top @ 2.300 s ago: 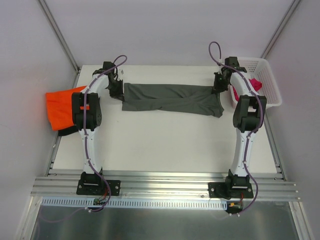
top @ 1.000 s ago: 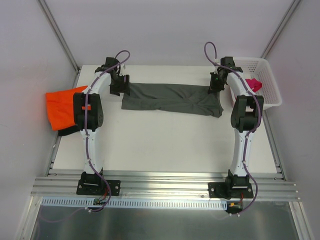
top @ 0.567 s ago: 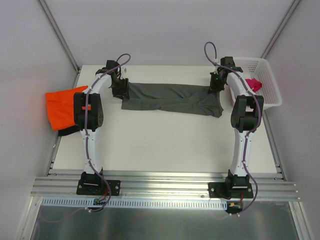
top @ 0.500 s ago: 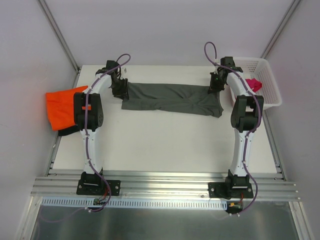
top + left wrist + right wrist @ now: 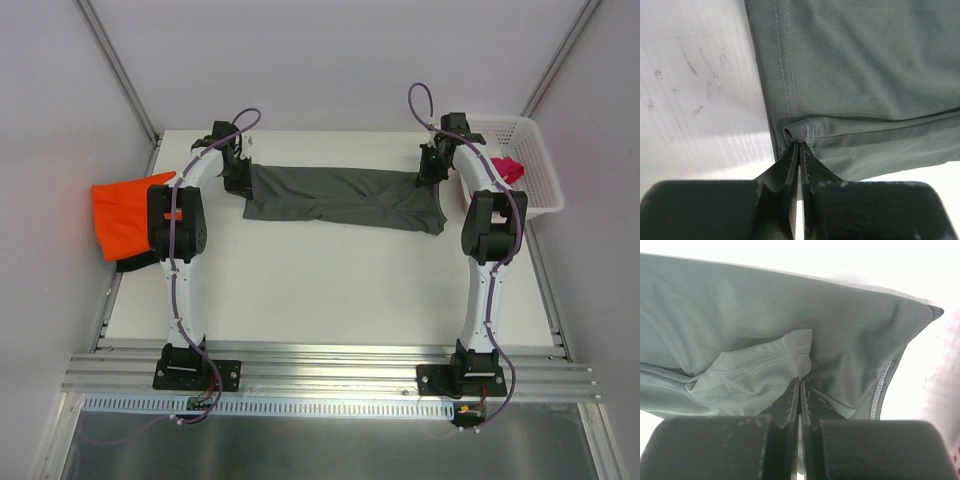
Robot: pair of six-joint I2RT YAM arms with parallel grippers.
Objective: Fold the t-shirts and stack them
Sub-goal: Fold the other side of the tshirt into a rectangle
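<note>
The dark grey t-shirt is near the table's far edge [image 5: 335, 133], so I should open both grippers and pull its folded band [image 5: 290, 207] closer before I fold it more.
The dark grey t-shirt [image 5: 340, 197] lies folded into a long band across the far part of the table. My left gripper [image 5: 243, 177] is shut on its left end, pinching a hemmed fold [image 5: 799, 131]. My right gripper [image 5: 428, 172] is shut on its right end, pinching a cloth flap [image 5: 799, 351]. The bright orange t-shirt [image 5: 122, 215] lies at the table's left edge, on top of a dark cloth [image 5: 133, 266]. The magenta-pink t-shirt [image 5: 508, 170] lies in the basket.
The white plastic lattice basket [image 5: 535, 160] stands at the far right corner, close to my right arm. Grey walls and metal posts [image 5: 118, 68] close in the table at the back and sides.
My left gripper has shifted slightly right and closed onto the shirt's left end, drawing that edge in a little. The right gripper has moved slightly left and stayed on the shirt's right end.
</note>
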